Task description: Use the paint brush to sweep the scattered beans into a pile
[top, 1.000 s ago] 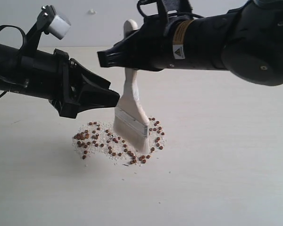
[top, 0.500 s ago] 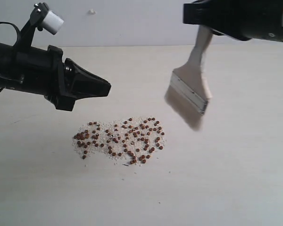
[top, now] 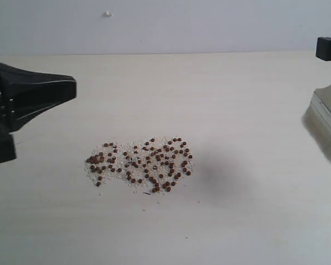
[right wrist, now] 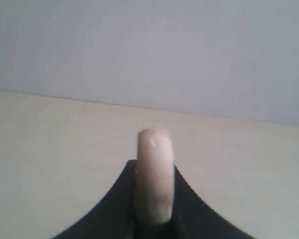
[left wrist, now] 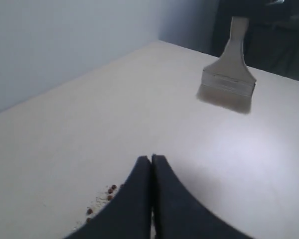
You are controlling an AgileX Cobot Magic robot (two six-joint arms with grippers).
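Note:
The paint brush [top: 326, 118] is hanging far from the beans, and the beans are still loose and spread wide, so my right gripper should bring the paint brush's bristles in over the bean pile [top: 164, 162].
Reddish-brown beans [top: 149, 164] mixed with whitish crumbs lie in one loose, wide pile at the middle of the table; a few of the beans [left wrist: 109, 191] show beside my left fingers. My left gripper [top: 73, 88] hangs at the left edge, above and left of the beans, shut with nothing in it; its tips [left wrist: 152, 158] touch. The paint brush [top: 326, 118] hangs at the far right edge, bristles down and off the table, also visible from the left wrist [left wrist: 229, 78]. My right gripper [right wrist: 154, 172] is shut on the brush's cream handle [right wrist: 154, 179].
The pale table [top: 237, 221] runs back to a grey wall [top: 209, 25]. A small white speck [top: 107, 14] sits on the wall. A dark shadow [top: 220, 171] lies on the table right of the beans.
The right gripper has lifted the brush off the beans and carried it far to the right. The left gripper has shut and drawn back to the left.

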